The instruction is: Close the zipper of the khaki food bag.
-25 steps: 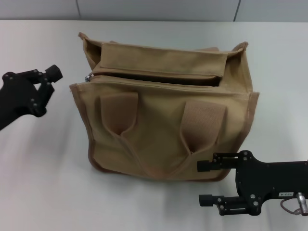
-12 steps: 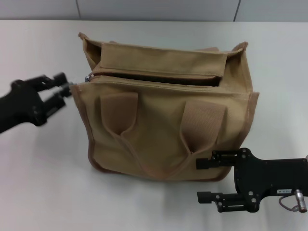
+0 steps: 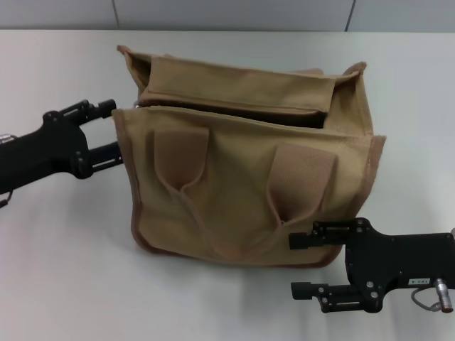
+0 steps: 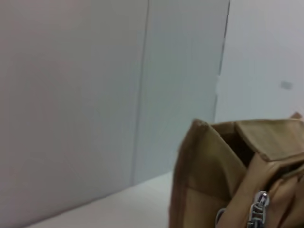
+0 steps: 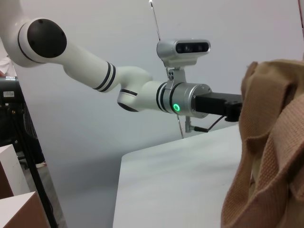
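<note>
Next, I move my left gripper away from the front corner and pull the back top corner tight, because the bag's end folds in around the silver pull tab.
The khaki food bag stands upright mid-table, its two handle straps hanging down the front. Its zipper lies open along the top, a dark gap between the panels. The silver pull tab shows in the left wrist view at the bag's left end. My left gripper is open, its fingers against the bag's left end just below the top corner. My right gripper is open and empty on the table at the bag's front right corner. The bag also fills the edge of the right wrist view.
The white table spreads around the bag, with a grey wall behind it. The right wrist view shows my left arm reaching to the bag's far end.
My left gripper has moved right from open table to the bag's left end. The bag's left top corner has shifted slightly. The right gripper has barely moved.
</note>
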Robot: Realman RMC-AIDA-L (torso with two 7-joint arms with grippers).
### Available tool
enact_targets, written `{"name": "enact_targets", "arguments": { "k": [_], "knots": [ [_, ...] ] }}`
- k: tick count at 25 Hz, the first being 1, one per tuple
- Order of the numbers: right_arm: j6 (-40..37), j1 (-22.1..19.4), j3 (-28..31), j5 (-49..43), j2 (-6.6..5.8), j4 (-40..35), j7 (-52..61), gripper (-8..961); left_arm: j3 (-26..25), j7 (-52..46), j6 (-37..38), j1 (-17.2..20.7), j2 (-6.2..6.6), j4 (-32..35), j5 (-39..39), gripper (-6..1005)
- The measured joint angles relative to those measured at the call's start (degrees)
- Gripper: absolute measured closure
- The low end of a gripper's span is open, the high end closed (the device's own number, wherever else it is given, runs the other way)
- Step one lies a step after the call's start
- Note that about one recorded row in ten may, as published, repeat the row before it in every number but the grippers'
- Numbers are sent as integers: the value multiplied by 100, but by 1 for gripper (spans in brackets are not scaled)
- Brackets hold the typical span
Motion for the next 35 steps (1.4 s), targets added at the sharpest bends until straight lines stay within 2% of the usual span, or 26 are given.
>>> {"name": "enact_targets", "arguments": {
  "k": [5, 9, 13, 17, 21, 28, 32, 35],
  "knots": [
    [0, 4, 0, 0, 0, 0, 0, 269, -240, 164, 5, 19, -41, 171, -3, 280],
    [0, 12, 0, 2, 0, 0, 0, 269, -204, 208, 103, -18, -45, 161, 67, 225],
    [0, 26, 0, 52, 0, 0, 0, 270, -180, 359, 226, -28, -149, 225, 83, 259],
    [-1, 35, 0, 57, 0, 0, 0, 271, -183, 568, 366, -17, -166, 235, 75, 294],
    [-1, 35, 0, 60, 0, -1, 0, 271, -273, 654, 471, 30, -140, 234, 68, 371],
    [-1, 25, 0, 62, 0, 0, 0, 271, -735, 637, 587, 96, -119, 235, 56, 507],
    [-15, 15, 0, 62, 4, 0, 0, 271, -942, 618, 838, 127, -135, 235, 56, 723],
    [-25, 10, 0, 62, 5, 0, 0, 271, -1032, 633, 983, 138, -152, 236, 55, 835]
  ]
}}
